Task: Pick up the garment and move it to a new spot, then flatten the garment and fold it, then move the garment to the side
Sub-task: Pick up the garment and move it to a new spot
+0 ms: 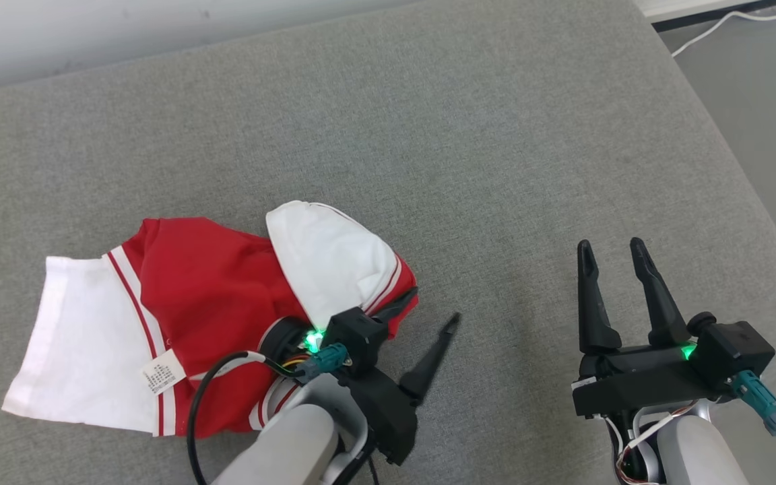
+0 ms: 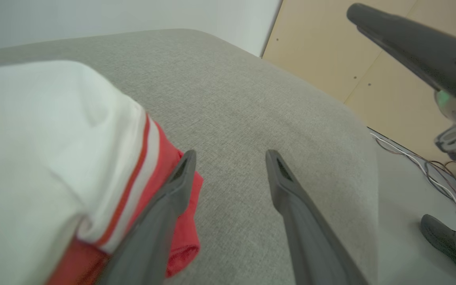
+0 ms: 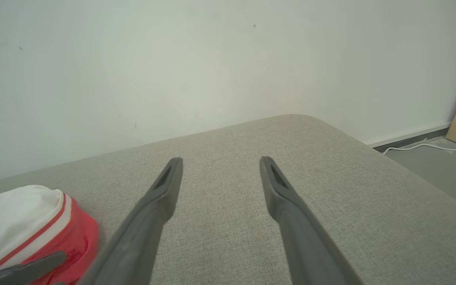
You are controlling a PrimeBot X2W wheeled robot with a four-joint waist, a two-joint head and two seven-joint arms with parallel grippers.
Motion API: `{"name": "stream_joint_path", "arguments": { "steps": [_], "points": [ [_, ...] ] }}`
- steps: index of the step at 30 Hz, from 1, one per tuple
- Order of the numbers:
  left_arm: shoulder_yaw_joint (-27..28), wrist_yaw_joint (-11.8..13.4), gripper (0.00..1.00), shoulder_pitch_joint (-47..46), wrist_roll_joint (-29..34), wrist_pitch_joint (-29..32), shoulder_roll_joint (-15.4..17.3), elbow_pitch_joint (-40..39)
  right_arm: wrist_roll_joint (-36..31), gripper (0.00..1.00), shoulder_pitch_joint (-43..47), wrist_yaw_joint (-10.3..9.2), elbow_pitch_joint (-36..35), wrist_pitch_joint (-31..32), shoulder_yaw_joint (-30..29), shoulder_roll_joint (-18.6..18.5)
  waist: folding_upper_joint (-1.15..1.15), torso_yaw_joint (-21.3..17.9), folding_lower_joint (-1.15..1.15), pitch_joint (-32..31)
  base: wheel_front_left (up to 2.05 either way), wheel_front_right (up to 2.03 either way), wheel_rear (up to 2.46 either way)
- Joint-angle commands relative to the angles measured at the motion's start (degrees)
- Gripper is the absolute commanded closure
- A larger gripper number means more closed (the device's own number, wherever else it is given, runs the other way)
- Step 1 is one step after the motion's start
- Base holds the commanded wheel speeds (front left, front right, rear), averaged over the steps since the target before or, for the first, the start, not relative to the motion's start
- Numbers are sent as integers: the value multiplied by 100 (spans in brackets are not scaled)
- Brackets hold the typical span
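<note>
The white sleeve (image 1: 330, 260) folds back over the red body (image 1: 286, 279), so when the robot pulls, the sleeve will flip outward and the body will stay bunched.
The garment (image 1: 206, 310) is a red and white shirt lying bunched on the grey cushion (image 1: 469, 148), left of centre, with a white sleeve folded over its right end. My left gripper (image 1: 432, 306) stands open at the garment's right edge; one finger lies against the red hem and the other is over bare cushion. In the left wrist view the garment (image 2: 54, 150) lies mostly left of my left gripper (image 2: 230, 158), and its red edge shows between the fingers. My right gripper (image 1: 610, 248) is open over bare cushion to the right. The right wrist view has my right gripper (image 3: 220, 162) open, with the garment (image 3: 30, 221) at lower left.
The cushion's rounded right edge (image 1: 772, 256) drops to a grey floor with a white cable (image 1: 725, 23). A pale wall (image 3: 212, 59) runs behind the cushion. In the left wrist view a tan panel (image 2: 331, 59), floor wires (image 2: 430, 170) and a person's dark shoe (image 2: 449, 241) lie to the right.
</note>
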Motion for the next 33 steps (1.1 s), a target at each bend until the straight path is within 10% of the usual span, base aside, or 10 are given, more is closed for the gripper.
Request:
{"name": "stream_joint_path", "arguments": {
  "steps": [1,11,22,33],
  "points": [
    [-89,3,0,-48,-88,-76,20,-43,-40,0,50,2,3,-23,-22,16,0,58,-1,-89,0,0,0],
    [-8,536,0,103,-541,-734,96,-878,-206,0,250,2,-43,-25,-150,-137,0,608,-1,-634,0,0,0],
    [1563,1487,0,683,-696,-954,1016,-1584,-309,0,347,2,-231,177,-117,-301,0,1226,-1,-893,0,0,0],
    [2971,1666,0,1880,-519,-990,1704,-2267,-374,0,490,2,-270,343,45,-397,0,1519,-1,-1136,0,0,0]
  ]
}}
